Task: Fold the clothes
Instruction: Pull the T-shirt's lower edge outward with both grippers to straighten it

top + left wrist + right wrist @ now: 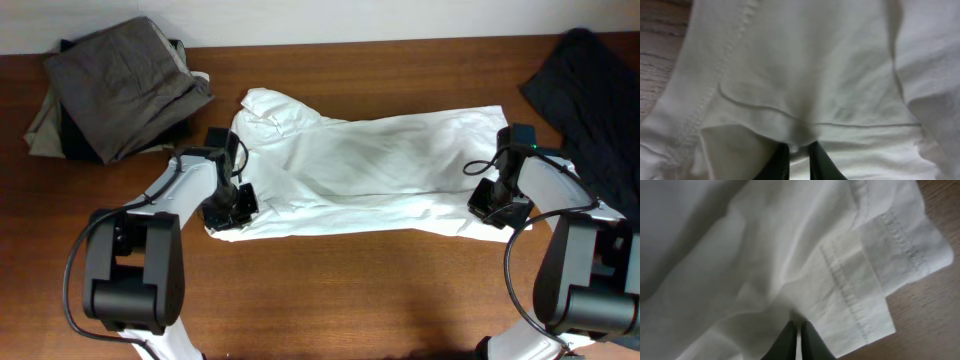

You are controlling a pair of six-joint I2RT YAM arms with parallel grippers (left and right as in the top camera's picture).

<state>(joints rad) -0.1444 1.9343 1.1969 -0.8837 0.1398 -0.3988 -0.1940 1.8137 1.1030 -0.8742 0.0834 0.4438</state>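
Note:
The white garment's front band (345, 212) is wavy and loose, so my right gripper should pull the band's end (488, 232) toward the front while my left gripper pulls the band tight.
A white garment (370, 165) lies spread across the middle of the brown table, folded lengthwise into a long band. My left gripper (228, 207) is at its left end, shut on the white cloth; the left wrist view shows the fingers (799, 150) pinching a fold of the white fabric (805, 75). My right gripper (497, 203) is at its right end, shut on the cloth; the right wrist view shows the closed fingers (797, 327) gripping the garment (765, 255) near its stitched hem (900, 245).
A pile of folded grey-brown clothes (120, 85) sits at the back left. A black garment (590, 85) lies at the back right. Bare table (350, 290) runs along the front.

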